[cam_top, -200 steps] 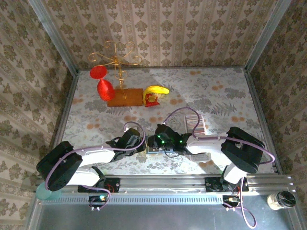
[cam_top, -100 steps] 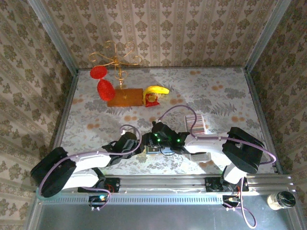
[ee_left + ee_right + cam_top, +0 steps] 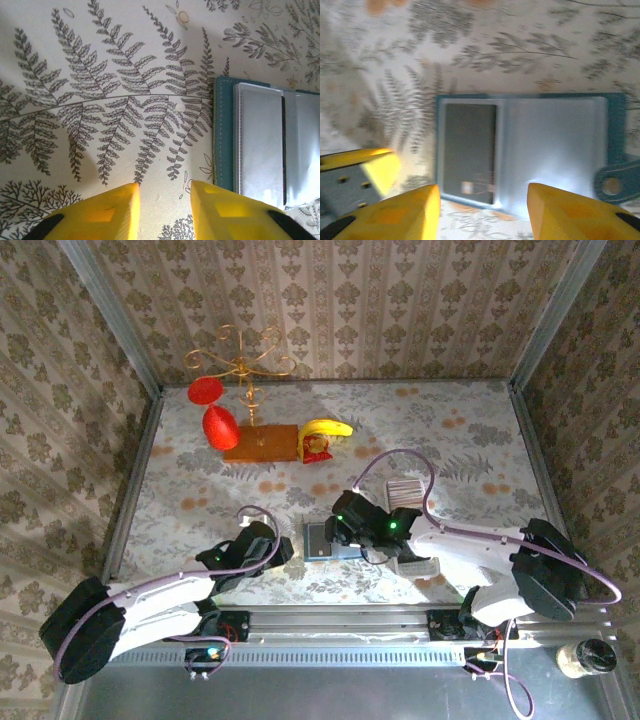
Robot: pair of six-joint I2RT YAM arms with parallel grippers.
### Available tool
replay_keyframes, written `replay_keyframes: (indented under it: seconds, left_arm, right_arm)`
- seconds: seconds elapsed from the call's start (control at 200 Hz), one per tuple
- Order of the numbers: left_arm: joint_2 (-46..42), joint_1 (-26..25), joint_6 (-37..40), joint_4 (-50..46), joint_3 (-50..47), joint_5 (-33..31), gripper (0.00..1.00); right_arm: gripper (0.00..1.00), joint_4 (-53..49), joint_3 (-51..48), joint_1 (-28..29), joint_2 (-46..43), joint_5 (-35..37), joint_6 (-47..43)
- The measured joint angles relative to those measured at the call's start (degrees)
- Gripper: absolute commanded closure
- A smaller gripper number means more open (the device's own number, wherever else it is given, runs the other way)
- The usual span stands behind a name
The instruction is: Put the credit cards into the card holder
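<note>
My left gripper should close against the card holder's teal edge while my right gripper lifts the nearby clear sleeve, because my left gripper's open fingers are away from that edge.
The teal-blue card holder lies open and flat on the table between my two grippers. Its clear sleeves face up, and a dark card sits in the left sleeve. The dark teal-blue snap tab sticks out on the right edge. The whitish credit cards stand as a striped row behind my right arm. My left gripper is open just left of the holder, with bare table between its fingers. Open too, my right gripper hovers over the holder's near edge.
A long white tray lies partly under my right arm. At the back left stand a gold rack with a red glass and a wooden board beside a banana. The left gripper's yellow finger shows left of the holder.
Both grippers have drawn away from the card holder: the left arm pulled back to the left and near side, the right arm swung right. The holder now lies uncovered and open.
</note>
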Motion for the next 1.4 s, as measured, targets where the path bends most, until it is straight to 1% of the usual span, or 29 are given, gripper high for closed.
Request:
replay_keyframes:
  seconds: [0.065,0.195,0.335,0.495,0.625,0.875,1.085,1.4]
  left_arm:
    - [0.9,0.0,0.4,0.1,0.0,0.6,0.60]
    - [2.4,0.0,0.7,0.5,0.7,0.9,0.60]
    - [4.0,0.1,1.2,0.6,1.5,1.0,0.61]
    - [6.4,0.1,2.2,0.6,2.6,1.0,0.66]
    - [8.1,0.1,2.6,0.7,3.4,0.9,0.72]
    - [11.0,0.1,3.1,2.4,4.5,0.8,0.75]
    - [13.5,0.0,3.1,4.2,5.4,0.9,0.79]
    - [17.6,-0.1,3.1,11.1,5.5,1.5,0.84]
  right_arm:
    - [0.50,-0.9,-0.1,-0.7,1.6,-0.5,-0.2]
    - [0.49,-1.1,-0.1,-1.0,4.5,-1.4,-0.8]
    - [0.49,-1.4,-0.1,-1.0,5.5,-1.4,-1.2]
    - [0.48,-2.4,-0.1,-1.1,7.0,-1.4,-1.4]
    - [0.47,-3.5,0.1,-1.1,8.7,-1.4,-1.7]
    - [0.46,-3.6,0.8,-1.1,10.2,-1.9,-1.9]
    - [0.42,-0.9,1.2,-1.0,11.1,-3.9,-1.3]
    - [0.42,5.4,1.2,-1.0,12.3,-7.3,1.1]
